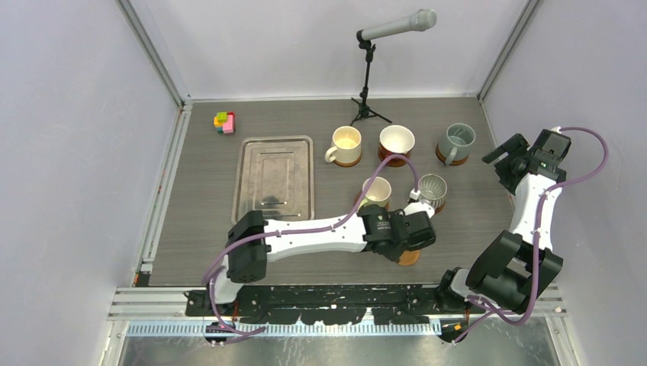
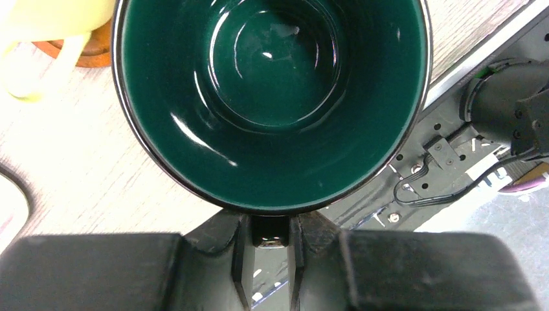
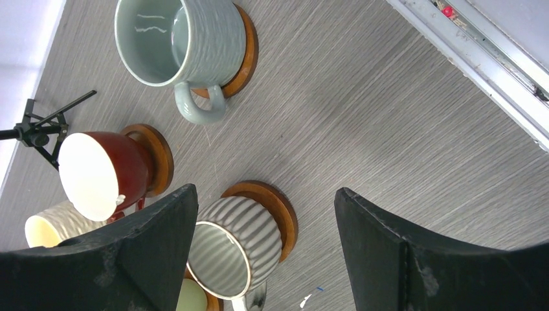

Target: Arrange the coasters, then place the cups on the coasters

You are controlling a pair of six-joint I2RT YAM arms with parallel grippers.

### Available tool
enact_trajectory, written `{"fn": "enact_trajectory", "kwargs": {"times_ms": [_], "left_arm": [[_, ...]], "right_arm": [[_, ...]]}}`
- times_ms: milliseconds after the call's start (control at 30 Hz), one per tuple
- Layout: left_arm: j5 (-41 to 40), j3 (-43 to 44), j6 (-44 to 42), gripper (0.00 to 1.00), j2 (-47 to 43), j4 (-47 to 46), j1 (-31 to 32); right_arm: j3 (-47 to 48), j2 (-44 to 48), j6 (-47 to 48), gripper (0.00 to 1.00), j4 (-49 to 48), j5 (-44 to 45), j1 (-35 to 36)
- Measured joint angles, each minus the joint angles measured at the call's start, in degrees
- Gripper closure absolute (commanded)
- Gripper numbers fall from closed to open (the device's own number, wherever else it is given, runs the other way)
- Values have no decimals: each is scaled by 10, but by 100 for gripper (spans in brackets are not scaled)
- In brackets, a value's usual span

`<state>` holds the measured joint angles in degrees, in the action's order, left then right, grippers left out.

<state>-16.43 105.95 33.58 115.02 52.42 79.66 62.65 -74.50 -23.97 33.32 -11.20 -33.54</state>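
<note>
The dark teal cup (image 2: 272, 78) is upright above the free brown coaster (image 1: 410, 258), so my left gripper keeps centring and lowering the cup until it sits on the coaster, and then lets go.
The dark teal cup (image 2: 272, 97) fills the left wrist view, and my left gripper (image 2: 270, 234) is shut on its handle. From above, that gripper (image 1: 416, 232) hides the cup; a brown coaster (image 1: 410, 258) peeks out under it. I cannot tell whether the cup touches that coaster. Five cups stand on coasters: cream (image 1: 347, 145), red-brown (image 1: 397, 141), grey-blue (image 1: 458, 141), pale green (image 1: 376, 191) and ribbed silver (image 1: 432, 191). My right gripper (image 1: 507, 156) hovers open to the right of the ribbed cup (image 3: 239, 246), its fingers (image 3: 149, 246) spread with nothing between them.
A steel tray (image 1: 276, 178) lies left of the cups. A small coloured block toy (image 1: 224, 122) sits at the back left, and a microphone stand (image 1: 368, 76) rises behind the cups. The metal base rail (image 1: 343, 297) runs along the near edge, close to the teal cup.
</note>
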Motion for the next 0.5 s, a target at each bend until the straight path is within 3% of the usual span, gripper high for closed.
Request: {"fn": "enact_trajectory", "kwargs": {"times_ms": [500], "left_arm": [[-26,33,49,100,68,-3,30]], "right_arm": [[0,0,0,18,0,2,-2]]}}
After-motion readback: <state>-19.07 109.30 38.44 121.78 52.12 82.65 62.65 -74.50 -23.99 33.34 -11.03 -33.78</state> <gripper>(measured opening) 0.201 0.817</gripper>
